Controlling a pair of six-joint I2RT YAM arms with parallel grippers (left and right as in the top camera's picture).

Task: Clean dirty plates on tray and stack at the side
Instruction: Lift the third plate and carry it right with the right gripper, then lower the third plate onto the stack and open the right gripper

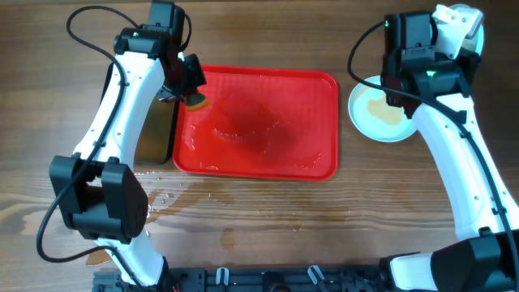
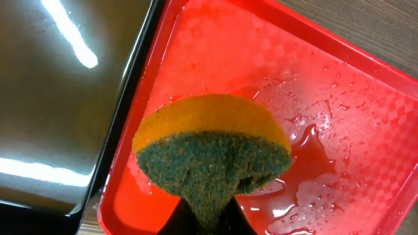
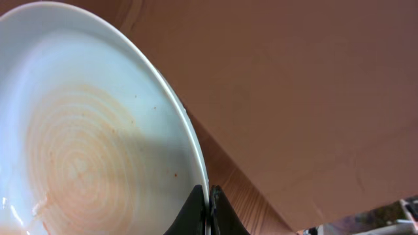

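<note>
I should bring back a tilted plate [image 1: 479, 36], which my right gripper holds beyond the plate beside the red tray, and set it down onto that plate [image 1: 378, 112].
One pale plate [image 1: 377, 112] with a faint orange-brown film sits to the right of the red tray [image 1: 312, 122]. My right gripper [image 1: 399, 103] is shut on the rim of a second plate, held up off the table; in the right wrist view the black fingertips [image 3: 196, 207] pinch the plate [image 3: 85, 130] edge, one inside and one outside. My left gripper [image 1: 188, 88] is shut on a yellow and green sponge [image 1: 196, 100] over the tray's top left corner. In the left wrist view the sponge [image 2: 212, 153] hangs above the wet tray floor [image 2: 313, 117], green side toward the camera. No plate lies on the tray.
A black tray of dark water [image 1: 156, 134] stands against the red tray's left side, and it shows as the black tray [image 2: 59, 98] in the left wrist view. Water puddles [image 1: 174, 195] spread on the wooden table in front of the trays.
</note>
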